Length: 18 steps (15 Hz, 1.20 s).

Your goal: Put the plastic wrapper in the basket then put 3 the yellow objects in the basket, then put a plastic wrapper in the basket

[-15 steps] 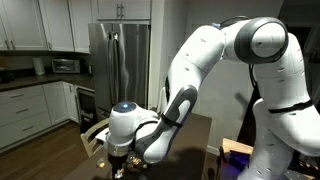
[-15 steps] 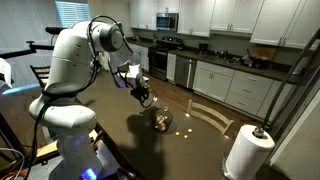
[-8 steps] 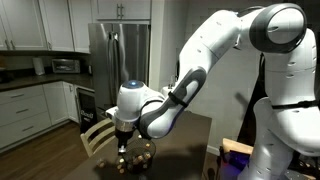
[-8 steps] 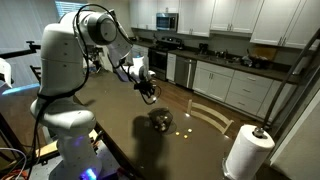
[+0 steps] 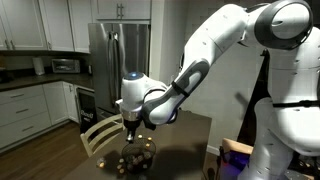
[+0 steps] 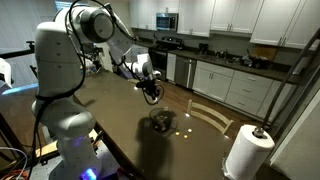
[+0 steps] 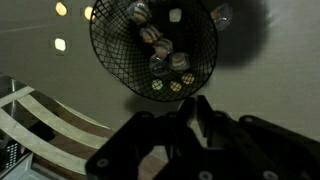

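I keep moving my gripper inward until it is over the wrappers inside [image 7: 161, 52] and then let go there, because my closed fingers hang clear above the basket's rim [image 7: 163, 99].
The dark round wire basket [image 7: 115, 50] sits on the dark table, seen also in both exterior views [image 5: 135, 158] [image 6: 160, 120]. Inside lie crumpled plastic wrapper pieces [image 7: 178, 61] and small yellow objects [image 7: 158, 86]. More yellow objects [image 7: 60, 44] lie on the table outside its rim. My gripper [image 7: 178, 101] hangs above the table a little way from the basket, shut, with something thin between its fingers. In both exterior views the gripper [image 5: 130, 131] [image 6: 152, 94] is raised well above the basket.
A wooden chair [image 7: 30, 115] [image 6: 215, 115] stands at the table's edge beside the basket. A paper towel roll [image 6: 247, 150] stands near a table corner. Kitchen cabinets and a fridge [image 5: 118, 60] lie beyond.
The arm has lifted up and toward the basket over the last second. The gripper stayed shut throughout.
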Each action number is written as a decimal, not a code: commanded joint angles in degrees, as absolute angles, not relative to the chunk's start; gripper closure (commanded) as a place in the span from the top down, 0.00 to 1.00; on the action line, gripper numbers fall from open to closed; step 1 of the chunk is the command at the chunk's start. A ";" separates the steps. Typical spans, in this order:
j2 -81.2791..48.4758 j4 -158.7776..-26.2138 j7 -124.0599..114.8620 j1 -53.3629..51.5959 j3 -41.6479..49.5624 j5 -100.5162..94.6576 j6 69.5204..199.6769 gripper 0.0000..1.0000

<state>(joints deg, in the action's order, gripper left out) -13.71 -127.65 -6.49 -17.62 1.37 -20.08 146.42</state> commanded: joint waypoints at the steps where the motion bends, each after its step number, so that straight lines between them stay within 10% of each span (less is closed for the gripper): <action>1: -12.94 -128.51 -8.53 -14.67 -0.03 -20.20 143.52 0.04; 6: -13.34 -129.15 -8.78 -12.18 -0.19 -19.10 142.64 0.05; 7: -13.20 -129.56 -9.41 -12.08 -0.21 -19.36 143.13 0.33; 18: -14.96 -133.31 -13.82 -12.75 -2.11 -19.99 146.65 0.95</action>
